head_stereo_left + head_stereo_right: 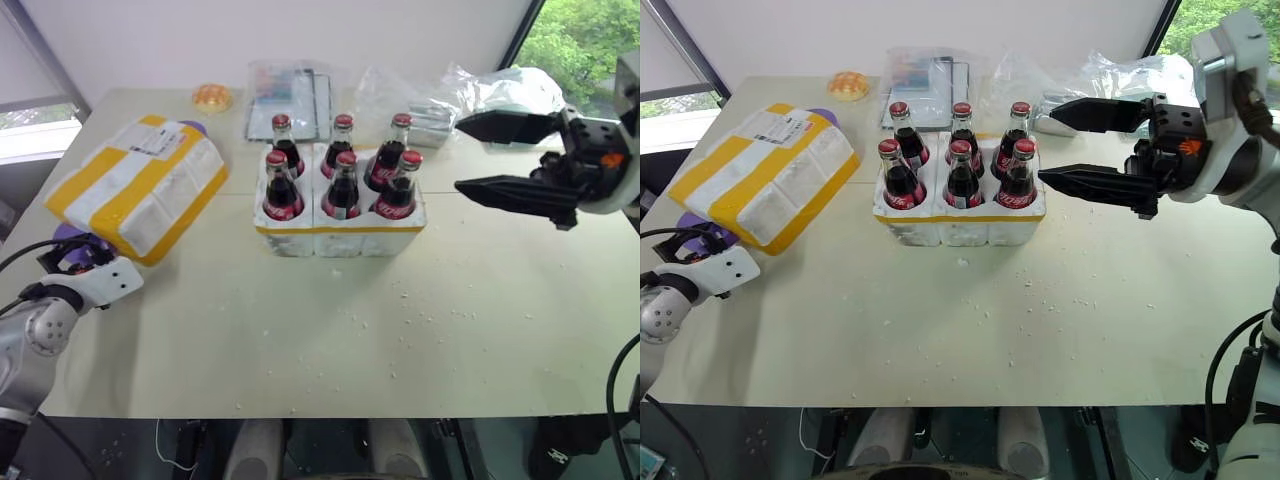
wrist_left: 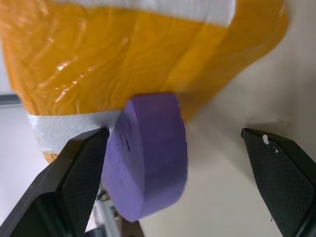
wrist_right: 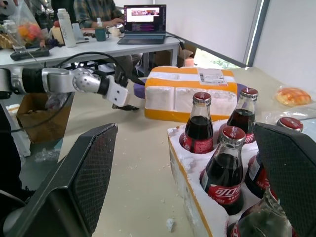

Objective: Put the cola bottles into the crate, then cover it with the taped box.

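My left gripper should take the near purple disc and lift the taped box over the crate, because the box is across the crate from my right gripper.
Six cola bottles with red caps stand upright in the wells of the white crate at the table's middle. The taped box, white foam with yellow bands and a label, lies tilted at the left, propped on purple discs. My left gripper is open at the box's near corner. One purple disc sits in its gap, close to one finger. My right gripper is open and empty, level, to the right of the crate and pointing at the bottles.
Clear plastic bags, a transparent packet and an orange round item lie along the table's far side. Foam crumbs are scattered in front of the crate. The table's near edge runs below.
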